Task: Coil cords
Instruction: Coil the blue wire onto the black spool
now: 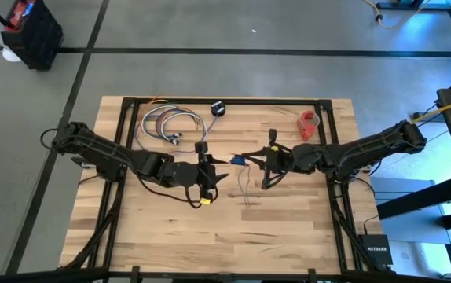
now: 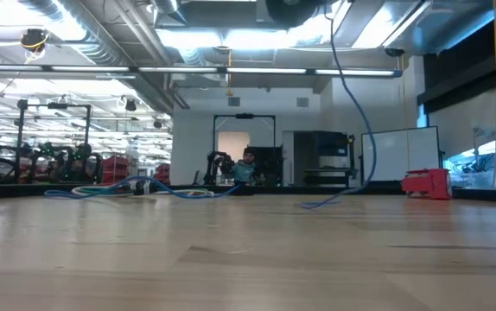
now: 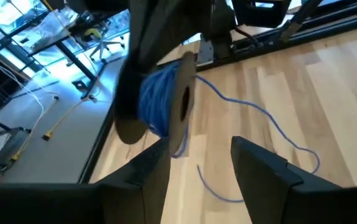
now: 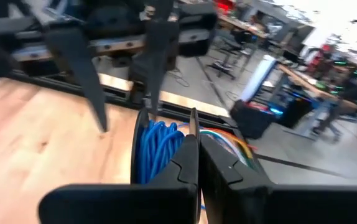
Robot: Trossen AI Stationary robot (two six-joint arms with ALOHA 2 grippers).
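Observation:
The blue cord's loose end is lying free on the wood. The slack tail will drag behind when I carry the spool.
A small spool wound with thin blue cord is up off the table at its middle, shown close in the right wrist view. The cord's loose end trails down onto the wood. My right gripper is shut on the spool. My left gripper is open just left of the spool, its fingers pointing at it and touching nothing. A bundle of looped coloured cords and a small black puck lie at the back left. My right gripper pinches one flange of the spool between its two fingers, at the flange's rim. It comes nearly level from the table's right. The spool is lifted clear of the table with its axis about level, and the loose cord hangs slack below it.
A red tape roll lies at the back right and shows in the low view. The looped cords show along the far edge in the low view. Bare wood lies toward the near edge.

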